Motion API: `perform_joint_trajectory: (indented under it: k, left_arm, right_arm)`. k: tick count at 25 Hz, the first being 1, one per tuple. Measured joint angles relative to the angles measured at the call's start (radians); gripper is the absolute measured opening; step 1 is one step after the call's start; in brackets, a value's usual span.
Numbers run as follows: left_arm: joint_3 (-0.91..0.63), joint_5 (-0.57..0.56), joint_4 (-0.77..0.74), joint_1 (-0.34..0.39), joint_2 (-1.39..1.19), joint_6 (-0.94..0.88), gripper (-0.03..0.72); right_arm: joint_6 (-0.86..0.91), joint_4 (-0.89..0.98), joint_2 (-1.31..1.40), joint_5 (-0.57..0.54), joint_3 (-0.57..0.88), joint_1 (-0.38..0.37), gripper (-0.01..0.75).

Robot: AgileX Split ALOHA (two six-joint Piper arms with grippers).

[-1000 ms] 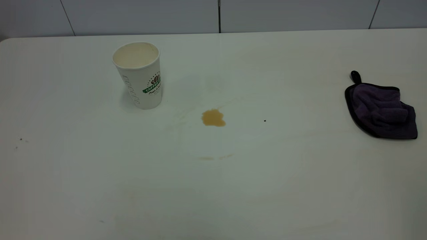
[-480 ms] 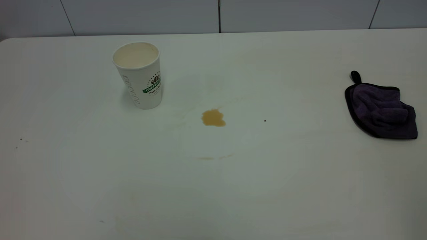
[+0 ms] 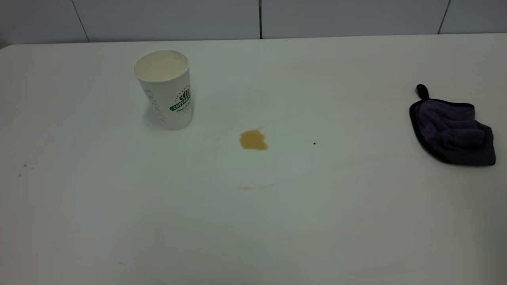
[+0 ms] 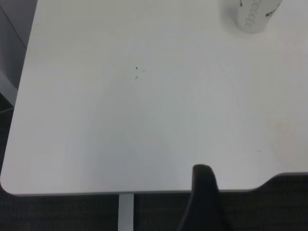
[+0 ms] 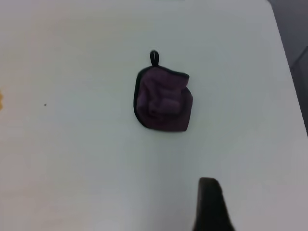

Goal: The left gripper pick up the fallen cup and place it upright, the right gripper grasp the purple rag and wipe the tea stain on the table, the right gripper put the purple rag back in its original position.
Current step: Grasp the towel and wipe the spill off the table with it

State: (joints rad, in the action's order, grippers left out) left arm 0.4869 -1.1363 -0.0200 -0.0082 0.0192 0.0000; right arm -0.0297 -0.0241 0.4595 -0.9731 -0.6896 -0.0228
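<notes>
My right gripper faces the free-lying purple rag with raised folds at its middle (image 3: pixel 455 131), so I should go on moving down toward those folds (image 3: pixel 449 118) until my fingers straddle them.
The cup (image 3: pixel 166 93) stands upright on the table (image 3: pixel 277 229) at the back left, its cream inside showing; its base also shows in the left wrist view (image 4: pixel 255 14). The tea stain (image 3: pixel 253 139) is a light-brown blotch near the table's middle, right of the cup, with faint tan smears around it. The purple rag (image 3: pixel 451 130) lies crumpled at the far right, its black loop pointing back; it also shows in the right wrist view (image 5: pixel 162 100). Neither gripper shows in the exterior view. The left gripper (image 4: pixel 204 199) hangs over the table's near left edge, far from the cup. The right gripper (image 5: pixel 210 204) hovers short of the rag.
A tiny black speck (image 3: pixel 314 143) lies right of the stain, and small dark specks (image 3: pixel 24 165) lie at the left. A grey tiled wall runs behind the table's far edge. The table's rounded near-left corner (image 4: pixel 9 185) shows in the left wrist view.
</notes>
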Motion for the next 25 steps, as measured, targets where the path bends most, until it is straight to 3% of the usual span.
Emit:
perform_joint_trajectory:
  k: [3,6,21,25]
  left_arm:
    - [0.0,0.0,0.0,0.0,0.0,0.0,0.586]
    - [0.0,0.0,0.0,0.0,0.0,0.0,0.586]
    - [0.0,0.0,0.0,0.0,0.0,0.0,0.586]
    - [0.0,0.0,0.0,0.0,0.0,0.0,0.586]
  right_arm:
    - [-0.019,-0.023,0.226,0.032,-0.068,0.0,0.659]
    - [-0.046,-0.022,0.416,0.078,-0.132,0.0,0.718]
    - [-0.204,0.134,1.163,0.282,-0.336,0.0,0.697]
    - [-0.21,0.135,1.34,0.303,-0.423,0.037,0.69]
